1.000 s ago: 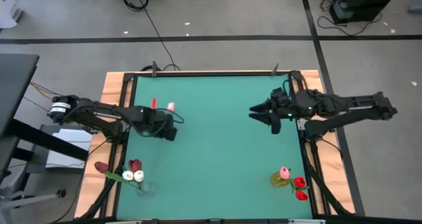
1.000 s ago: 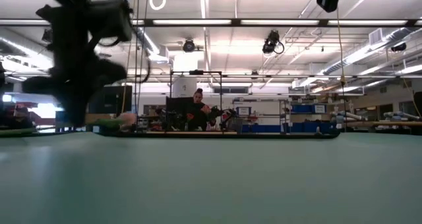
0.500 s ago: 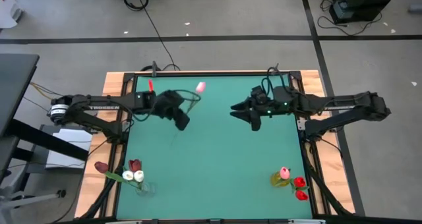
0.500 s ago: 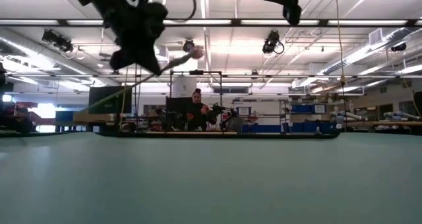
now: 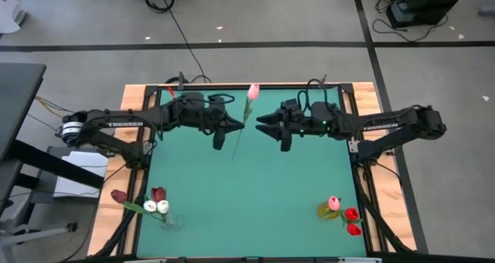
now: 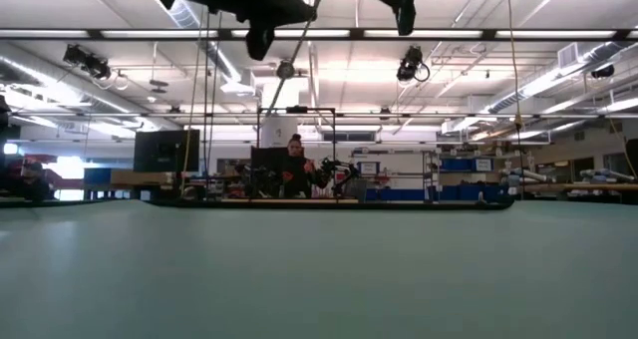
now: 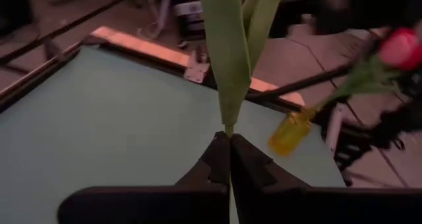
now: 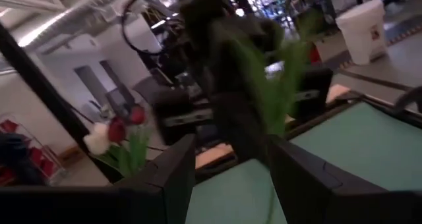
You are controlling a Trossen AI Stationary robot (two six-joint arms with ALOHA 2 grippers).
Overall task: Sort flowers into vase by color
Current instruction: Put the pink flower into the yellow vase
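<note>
Next, my right gripper takes hold of the stem (image 5: pixel 247 118) before my left gripper, which is holding the pink flower, lets go, because the yellow vase (image 5: pixel 325 212) is far from my left gripper.
A pink-headed flower (image 5: pixel 252 90) on a long green stem hangs over the table's far middle, with my left gripper (image 5: pixel 234 124) shut on the stem. In the left wrist view its leaves (image 7: pixel 227 53) rise past the shut fingers. My right gripper (image 5: pixel 261 124) faces it from the right, open and just short of the stem; its wrist view shows the leaves (image 8: pixel 271 85) ahead of its spread fingers. A clear vase (image 5: pixel 167 220) with white and maroon flowers stands near left. A yellow vase (image 5: pixel 328 210) with pink and red flowers stands near right. My left gripper pinches the flower's stem (image 7: pixel 229 128) between its two fingers, just below the leaves. The fingers reach in about level from the table's left and lie across the stem. The flower is lifted clear of the table and tilted, head up, with its lower stem (image 5: pixel 234 153) hanging free.
Wooden rails (image 5: pixel 133 100) frame the green mat (image 5: pixel 255 193) on its left and right. A black cable (image 5: pixel 186 42) runs over the floor behind the far edge. A person (image 6: pixel 296 165) sits far off in the room beyond.
My left gripper has risen and gone toward the table's far middle, rolling its wrist. The flower has left the mat and swung from lying to nearly upright. My right gripper has moved toward the table's left, closing on the flower, and has stayed open.
</note>
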